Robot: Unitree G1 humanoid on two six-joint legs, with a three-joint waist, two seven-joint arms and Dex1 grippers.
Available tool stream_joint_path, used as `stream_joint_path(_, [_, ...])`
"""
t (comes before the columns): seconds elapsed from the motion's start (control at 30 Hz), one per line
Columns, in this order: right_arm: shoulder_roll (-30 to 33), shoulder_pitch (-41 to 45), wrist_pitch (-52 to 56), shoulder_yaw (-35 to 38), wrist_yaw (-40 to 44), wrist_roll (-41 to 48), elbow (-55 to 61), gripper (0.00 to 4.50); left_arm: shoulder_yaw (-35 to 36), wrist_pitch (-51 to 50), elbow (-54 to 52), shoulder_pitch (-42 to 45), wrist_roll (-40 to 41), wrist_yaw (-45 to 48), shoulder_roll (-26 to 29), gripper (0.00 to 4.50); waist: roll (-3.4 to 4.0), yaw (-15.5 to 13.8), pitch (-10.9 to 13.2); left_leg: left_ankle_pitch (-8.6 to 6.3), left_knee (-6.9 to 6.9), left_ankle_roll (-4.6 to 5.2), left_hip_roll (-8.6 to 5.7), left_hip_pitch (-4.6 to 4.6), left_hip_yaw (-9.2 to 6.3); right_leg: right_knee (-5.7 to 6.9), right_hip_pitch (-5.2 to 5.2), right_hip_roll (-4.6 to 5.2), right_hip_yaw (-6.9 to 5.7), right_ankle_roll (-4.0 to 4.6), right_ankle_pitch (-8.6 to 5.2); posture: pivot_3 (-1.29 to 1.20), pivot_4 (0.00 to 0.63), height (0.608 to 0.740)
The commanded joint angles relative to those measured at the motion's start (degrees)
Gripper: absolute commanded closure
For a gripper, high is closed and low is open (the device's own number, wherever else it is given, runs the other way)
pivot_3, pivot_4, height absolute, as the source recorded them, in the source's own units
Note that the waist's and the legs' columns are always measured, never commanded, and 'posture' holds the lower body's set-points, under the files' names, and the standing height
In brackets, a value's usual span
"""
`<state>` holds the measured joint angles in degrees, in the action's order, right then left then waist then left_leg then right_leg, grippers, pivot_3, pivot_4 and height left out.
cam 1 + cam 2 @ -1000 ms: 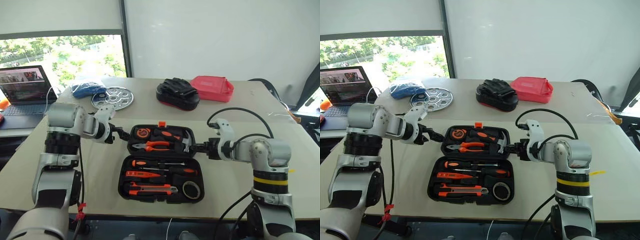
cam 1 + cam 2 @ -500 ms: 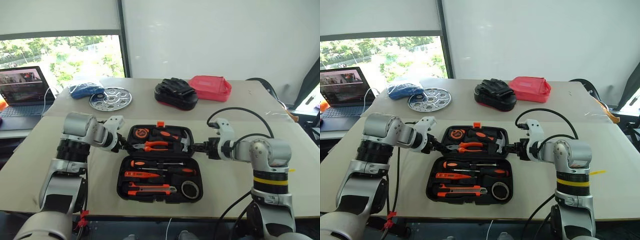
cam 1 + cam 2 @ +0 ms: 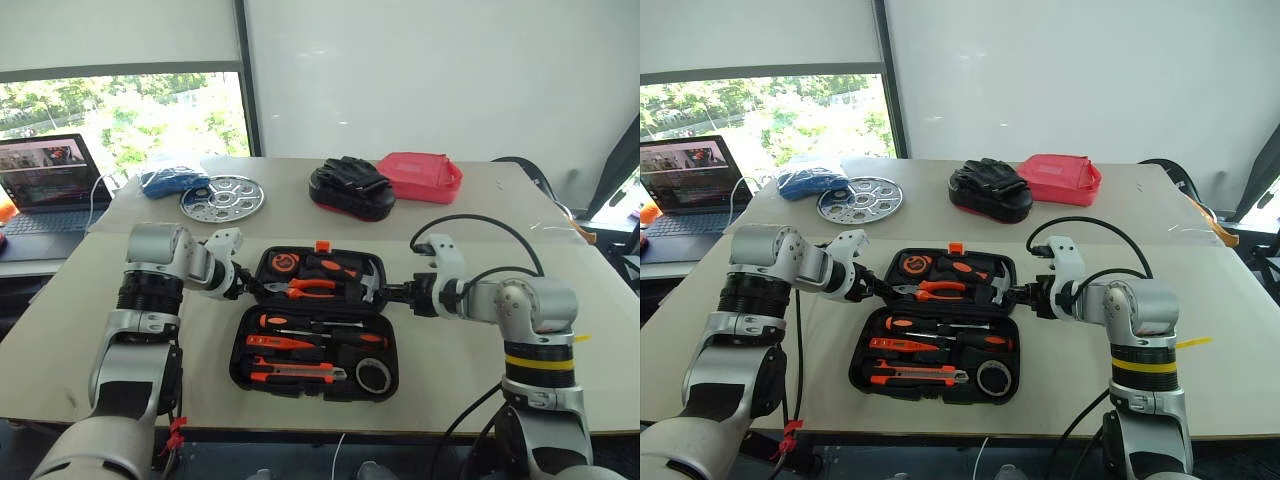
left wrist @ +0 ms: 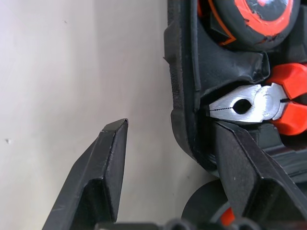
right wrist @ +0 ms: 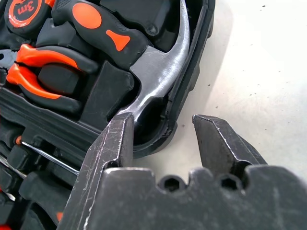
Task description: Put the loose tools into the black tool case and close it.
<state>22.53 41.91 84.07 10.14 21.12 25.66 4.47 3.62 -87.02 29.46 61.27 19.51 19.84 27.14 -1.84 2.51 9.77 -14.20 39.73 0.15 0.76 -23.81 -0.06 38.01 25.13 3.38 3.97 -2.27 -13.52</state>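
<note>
My gripper will swing the case's far half up, and the hammer (image 3: 369,284) should stay seated and move along with it, because the hammer sits sunk in a molded hollow (image 5: 150,120).
The black tool case (image 3: 236,362) lies open and flat on the table, its orange latch (image 3: 323,246) on the far rim. In the near half lie a screwdriver (image 3: 300,324), a slim orange tool (image 3: 285,343), a utility knife (image 3: 295,372) and a tape roll (image 3: 372,375). The far half holds pliers (image 3: 312,288), a hammer (image 3: 345,268) and a tape measure (image 3: 285,264). My left gripper (image 3: 243,285) is open astride the far half's left rim (image 4: 180,96), one finger inside by the pliers' nose. My right gripper (image 3: 390,293) is open astride the right rim (image 5: 189,81), its inner finger against the hammer head.
Along the table's far side lie a round perforated steel plate (image 3: 223,197), a blue bundle (image 3: 170,180), a black glove heap (image 3: 350,188) and a red pouch (image 3: 420,175). A laptop (image 3: 45,185) stands on a desk at the left. Black cable loops over my right arm.
My left arm has come down and its gripper has narrowed, settling over the case's left rim. The right gripper kept its place and narrowed a little.
</note>
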Motion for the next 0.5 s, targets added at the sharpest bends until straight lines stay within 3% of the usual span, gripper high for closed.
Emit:
stream_joint_path(0.03, [0.8, 0.4, -2.0, -0.1, 0.6, 0.4, 0.3, 3.38, 1.0, 2.8, 1.0, 1.5, -2.0, -1.8, -0.3, 2.25, 0.0, 0.0, 0.0, 0.0, 0.0, 0.0, -0.01, 0.0, 0.0, 0.0, 0.0, 0.0, 0.0, 0.0, 0.0, 0.0, 0.15, 0.74])
stream_joint_path(0.1, [1.1, 0.0, -2.5, -0.9, 0.9, 0.3, 0.2, 4.1, 0.2, 1.6, 0.0, 1.3, -1.4, -0.8, 0.0, 2.78, 0.0, 0.0, 0.0, 0.0, 0.0, 0.0, -0.01, 0.0, 0.0, 0.0, -0.01, 0.01, 0.0, 0.0, 0.0, 0.0, 0.15, 0.74])
stream_joint_path(0.5, [1.1, -0.2, -3.6, -1.6, 1.6, 0.8, 0.2, 4.1, 0.5, 3.4, 0.4, 2.7, -1.3, 0.9, 4.0, 2.78, 0.0, 0.3, 0.0, 0.0, -0.07, -0.01, 0.02, -0.01, -0.01, -0.02, 0.05, -0.01, 0.01, 0.01, 0.0, 0.0, 0.15, 0.74])
